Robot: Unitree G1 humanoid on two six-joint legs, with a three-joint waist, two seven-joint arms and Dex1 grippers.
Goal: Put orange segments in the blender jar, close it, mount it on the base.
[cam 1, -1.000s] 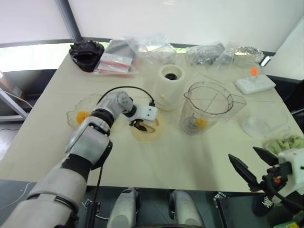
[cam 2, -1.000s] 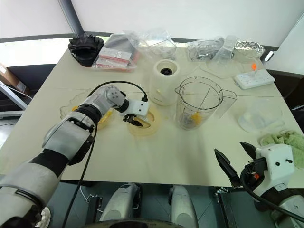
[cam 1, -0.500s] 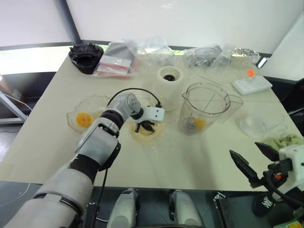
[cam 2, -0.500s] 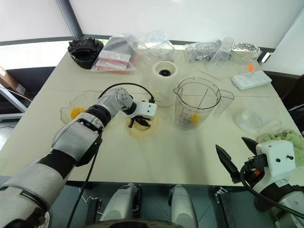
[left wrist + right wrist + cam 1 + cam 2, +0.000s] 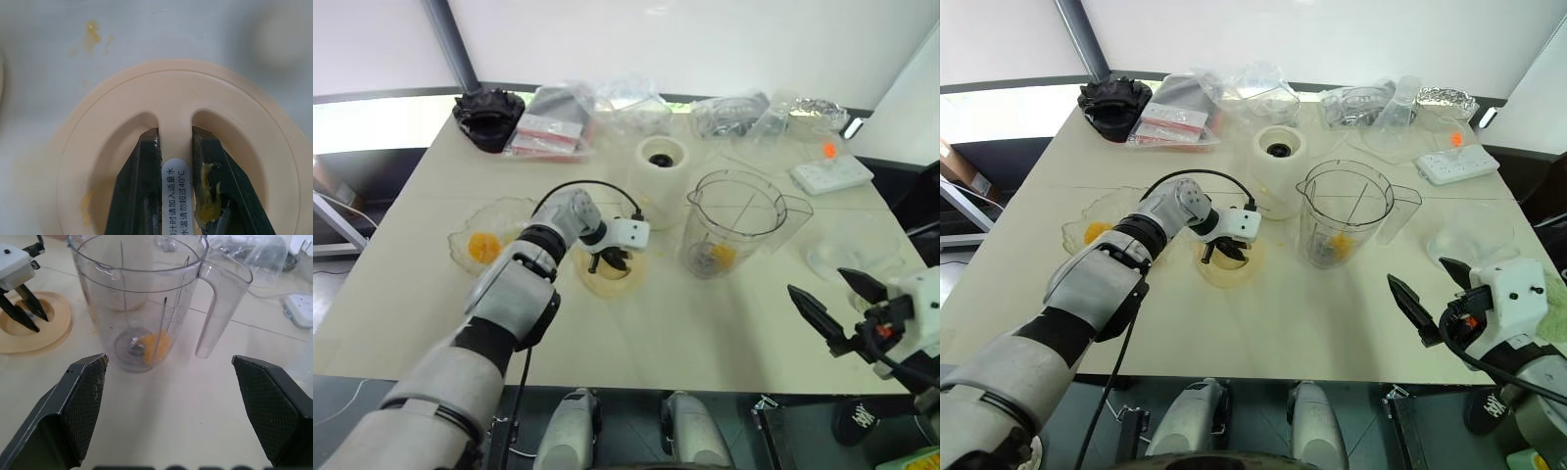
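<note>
My right gripper should keep moving in until its open fingers are around the blender jar's handle, as the handle faces it, with a gap to the jar's side.
The flat cream round lid lies on the table beside the blender jar. My left gripper points down into the lid, shut on its raised centre ridge; orange pulp sticks to one finger. The clear blender jar stands open and upright, with orange segments at its bottom by the blades. More orange segments lie in a shallow glass bowl at the left. The cream base stands behind the lid. My right gripper hovers open at the front right, facing the jar.
Plastic bags and a black item crowd the table's far edge. A white power strip lies at the far right, a clear dish nearer the right edge, and a green cloth beside it.
My left gripper has closed on the lid's centre ridge. My right gripper has risen and come forward a little toward the table, still open.
</note>
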